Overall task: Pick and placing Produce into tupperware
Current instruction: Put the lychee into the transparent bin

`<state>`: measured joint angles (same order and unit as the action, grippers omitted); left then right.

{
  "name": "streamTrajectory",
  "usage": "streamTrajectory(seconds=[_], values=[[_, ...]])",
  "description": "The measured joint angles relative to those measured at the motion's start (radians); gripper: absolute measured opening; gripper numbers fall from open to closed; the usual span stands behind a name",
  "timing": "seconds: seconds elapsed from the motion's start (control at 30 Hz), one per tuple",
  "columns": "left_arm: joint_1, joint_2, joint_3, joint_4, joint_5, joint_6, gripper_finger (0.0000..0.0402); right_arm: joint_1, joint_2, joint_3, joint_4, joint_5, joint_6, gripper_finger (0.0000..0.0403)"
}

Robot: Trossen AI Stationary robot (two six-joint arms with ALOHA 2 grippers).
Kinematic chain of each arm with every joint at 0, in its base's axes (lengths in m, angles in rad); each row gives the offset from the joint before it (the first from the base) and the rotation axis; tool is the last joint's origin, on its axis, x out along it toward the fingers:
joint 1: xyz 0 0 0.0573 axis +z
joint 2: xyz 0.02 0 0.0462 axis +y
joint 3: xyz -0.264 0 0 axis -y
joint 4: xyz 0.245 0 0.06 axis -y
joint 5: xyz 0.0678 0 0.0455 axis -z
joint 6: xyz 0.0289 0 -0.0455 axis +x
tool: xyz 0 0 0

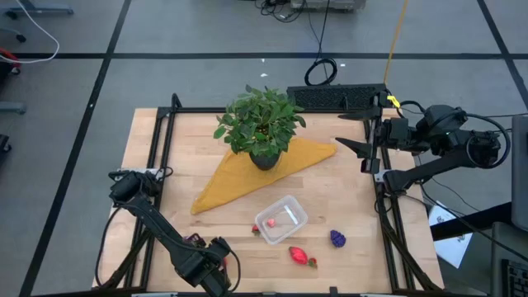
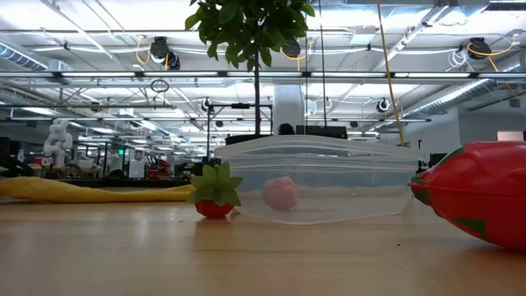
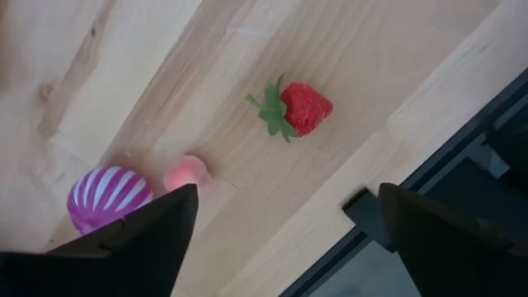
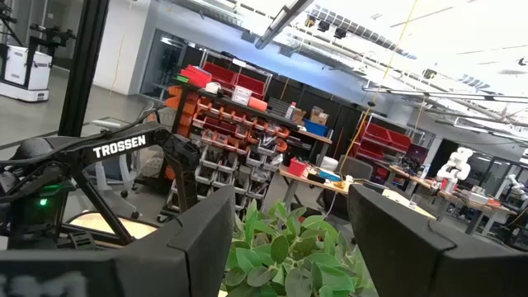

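Observation:
The pink piece beside the striped ball (image 3: pixel 110 200) is outside the open fingers of my left gripper. Next, I swing back and center the fingers over the pink piece (image 3: pixel 186 172).
The clear tupperware (image 1: pixel 281 219) (image 2: pixel 320 189) stands on the table's near middle with a pink round piece (image 1: pixel 270 221) (image 2: pixel 280 193) inside. A small red strawberry (image 1: pixel 256 230) (image 2: pixel 215 197) lies against its left wall. A larger red fruit (image 1: pixel 301 256) (image 2: pixel 485 193) and a purple knobbly piece (image 1: pixel 337 238) lie nearer the near edge. My left gripper (image 1: pixel 213 276) (image 3: pixel 289 198) is open over the near edge, touching nothing; below it are a strawberry (image 3: pixel 305 107), a pink piece (image 3: pixel 186 173) and a striped ball (image 3: pixel 107 198). My right gripper (image 1: pixel 338 129) (image 4: pixel 289 223) is open in the air at the far right.
A leafy potted plant (image 1: pixel 262 124) stands on a yellow cloth (image 1: pixel 247 177) at the table's far middle. A black frame rail (image 1: pixel 386 206) runs along the right side, another rail (image 1: pixel 161 157) along the left. A striped ball, a pink piece and strawberries lie between the container and the left rail.

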<state>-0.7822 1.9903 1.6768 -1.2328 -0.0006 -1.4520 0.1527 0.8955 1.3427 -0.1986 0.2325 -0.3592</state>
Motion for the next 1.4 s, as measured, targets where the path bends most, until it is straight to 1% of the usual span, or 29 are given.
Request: streamTrajectory(seconds=[0.1,0.2,0.3,0.4,0.47,0.57,0.7,0.77,0.9,1.0,1.1,1.2,1.27,1.4], values=[[-0.015,0.0,0.0,-0.01,-0.002,0.04,0.0396,0.0,0.0,0.0,0.0,0.0,0.0,0.0228],[-0.035,0.0,0.0,-0.025,-0.033,0.069,0.0399,0.0,0.0,0.0,0.0,0.0,0.0,0.0228],[-0.052,0.0,-0.001,-0.059,-0.057,0.063,0.0398,0.0,0.0,0.0,0.0,0.0,0.003,0.0228],[-0.059,0.0,-0.026,-0.053,-0.06,0.055,0.0397,0.0,0.0,0.0,0.0,0.0,0.005,0.0228],[-0.065,0.0,-0.05,-0.029,-0.059,0.051,0.0397,0.0,0.0,0.0,0.0,0.0,0.005,0.0228],[-0.066,0.0,-0.095,0.056,-0.034,0.071,0.0397,0.0,0.001,0.0,0.0,0.0,0.006,0.0228],[-0.072,0.0,-0.116,0.131,0.012,0.165,0.0397,0.0,0.003,0.0,0.003,0.0,0.007,0.0228],[-0.076,0.0,-0.116,0.124,0.032,0.225,0.0397,0.0,0.006,0.0,0.012,0.0,0.007,0.0228],[-0.086,0.0,-0.116,0.103,0.029,0.357,0.0397,0.0,0.013,0.0,0.031,0.0,0.024,0.0228],[-0.099,0.0,-0.117,0.054,0.028,0.5,0.0397,0.0,0.023,0.0,0.06,0.0,0.043,0.0228],[-0.115,0.0,-0.116,0.015,-0.003,0.598,0.0397,0.0,0.032,0.0,0.084,0.0,0.045,0.0228],[-0.132,0.0,-0.117,-0.044,-0.074,0.624,0.0397,0.0,0.041,0.0,0.105,0.0,0.042,0.0228],[-0.138,0.0,-0.117,-0.068,-0.101,0.65,0.0397,0.0,0.047,0.0,0.123,0.0,0.031,0.0228],[-0.143,0.0,-0.117,-0.071,-0.165,0.684,0.0397,0.0,0.051,0.0,0.129,0.0,0.013,0.0228]])
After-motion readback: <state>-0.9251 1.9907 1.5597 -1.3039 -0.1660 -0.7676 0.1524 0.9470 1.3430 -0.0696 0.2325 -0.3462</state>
